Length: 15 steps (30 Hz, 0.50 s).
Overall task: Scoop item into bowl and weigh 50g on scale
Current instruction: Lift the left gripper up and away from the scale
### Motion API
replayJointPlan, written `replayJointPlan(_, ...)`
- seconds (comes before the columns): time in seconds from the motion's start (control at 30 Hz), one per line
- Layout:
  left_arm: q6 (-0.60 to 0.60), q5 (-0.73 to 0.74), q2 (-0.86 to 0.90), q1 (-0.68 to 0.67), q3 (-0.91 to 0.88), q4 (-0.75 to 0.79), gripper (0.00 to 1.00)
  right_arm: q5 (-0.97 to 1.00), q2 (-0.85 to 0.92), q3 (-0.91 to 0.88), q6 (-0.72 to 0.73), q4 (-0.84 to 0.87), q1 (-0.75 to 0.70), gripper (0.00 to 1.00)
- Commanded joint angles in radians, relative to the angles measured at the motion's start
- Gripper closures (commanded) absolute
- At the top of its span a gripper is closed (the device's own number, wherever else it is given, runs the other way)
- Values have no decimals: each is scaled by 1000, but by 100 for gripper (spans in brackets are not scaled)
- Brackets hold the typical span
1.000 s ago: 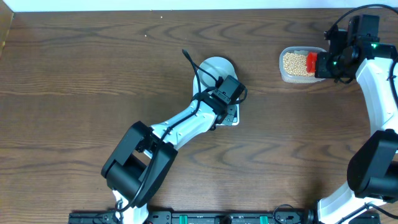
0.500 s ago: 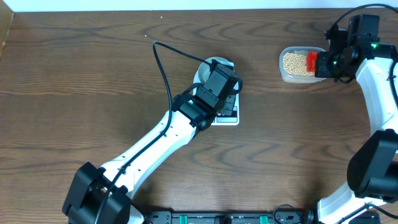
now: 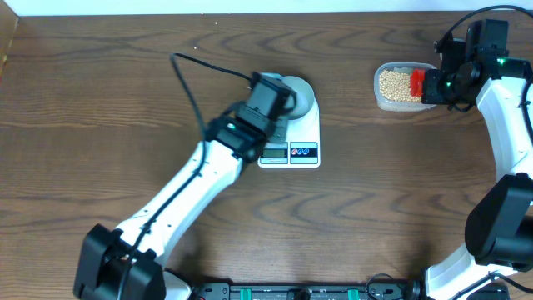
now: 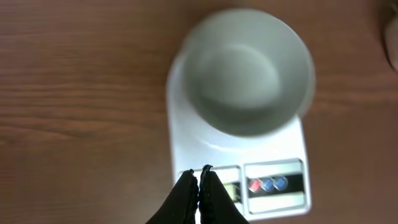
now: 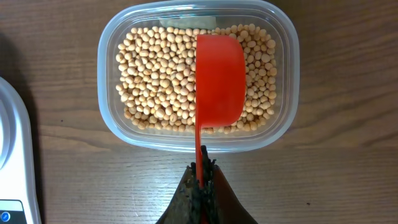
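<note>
Next, I draw my left gripper back from the bowl and press the red button with it before weighing beans, as the scale's display under it is blank.
The pale empty bowl stands on the back of the white scale; both also show in the left wrist view, bowl and scale. My left gripper is shut and empty, raised above the scale's left front by the display. The tan beans fill a clear tub at the back right. My right gripper is shut on the handle of a red scoop, whose cup lies over the beans.
The left arm stretches from the front left to the scale, with a black cable looping behind it. The scale's corner shows at the left edge of the right wrist view. A rail runs along the table's front edge.
My left arm has swung left and back off the scale's front, uncovering the display and buttons. The right gripper and scoop have not moved.
</note>
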Motion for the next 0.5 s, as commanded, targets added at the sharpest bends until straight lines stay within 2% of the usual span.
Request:
replayJointPlan(0.0,29,-19,-16,89,4,9,93,0,-17,16,-5,8,-6,99)
replayJointPlan(0.3,50,-18,-15,315,4,83,92,-4,-17,16,16,64,-5,99)
replayJointPlan(0.47,51,-17,-14,336,4,113,93,-3,-17,16,16,116,-6,99)
